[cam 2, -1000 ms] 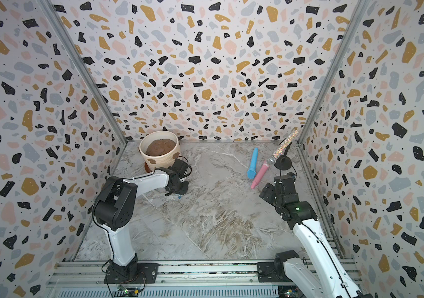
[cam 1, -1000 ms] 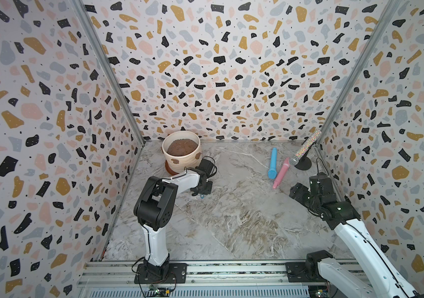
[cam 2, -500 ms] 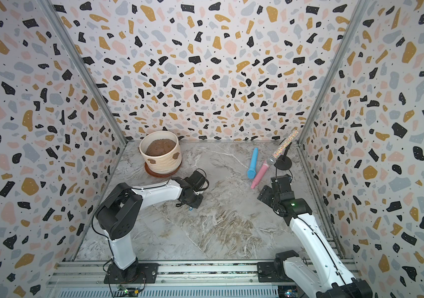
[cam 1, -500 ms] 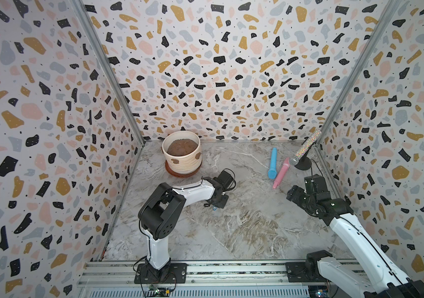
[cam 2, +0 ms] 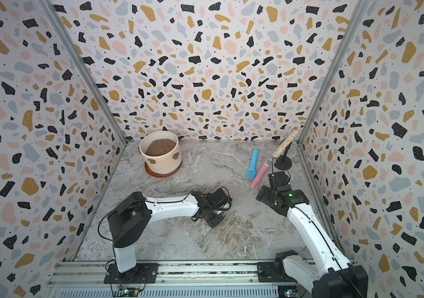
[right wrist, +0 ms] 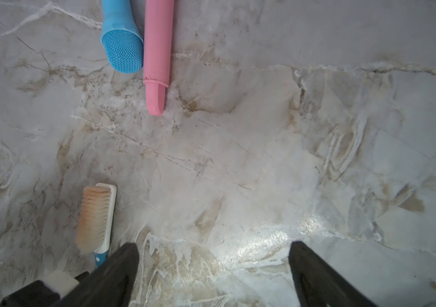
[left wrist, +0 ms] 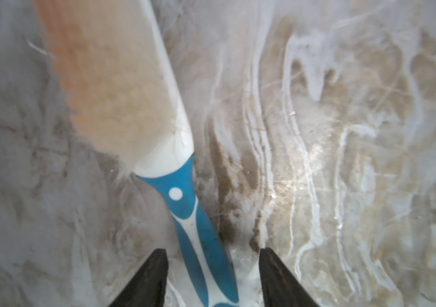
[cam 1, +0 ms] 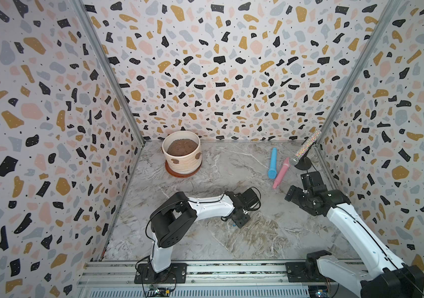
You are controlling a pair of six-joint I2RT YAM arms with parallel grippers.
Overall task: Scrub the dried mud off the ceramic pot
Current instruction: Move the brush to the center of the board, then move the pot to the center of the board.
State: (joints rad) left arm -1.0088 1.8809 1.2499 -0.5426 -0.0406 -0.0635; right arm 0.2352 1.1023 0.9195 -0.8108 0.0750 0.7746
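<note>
Next, my left gripper leaves the brush to my right gripper and pulls the ceramic pot (cam 1: 184, 166) nearer by its rim (cam 1: 199, 144), because the pot is far from my right gripper.
The cream ribbed ceramic pot (cam 1: 183, 161) (cam 2: 163, 162), filled with brown soil, stands on a terracotta saucer at the back left in both top views. Patches of brown sit on its side. Mid-table, my left gripper (cam 1: 240, 220) (left wrist: 213, 265) points down, open. A blue-and-white brush (left wrist: 185, 207) (right wrist: 97, 218) with tan bristles lies on the marble, its handle between the jaws with a gap on each side. My right gripper (cam 1: 292, 193) (right wrist: 213, 255) hovers at the right, open wide and holding nothing.
A blue microphone (cam 1: 273, 163) and a pink microphone (cam 1: 282, 172) lie side by side at the back right. A glitter microphone (cam 1: 305, 148) leans on a black stand in the right corner. Patterned walls close three sides.
My left arm swung away from the pot to mid-table, carrying the brush, then opened its jaws around the handle. The right gripper opened wider and shifted slightly.
</note>
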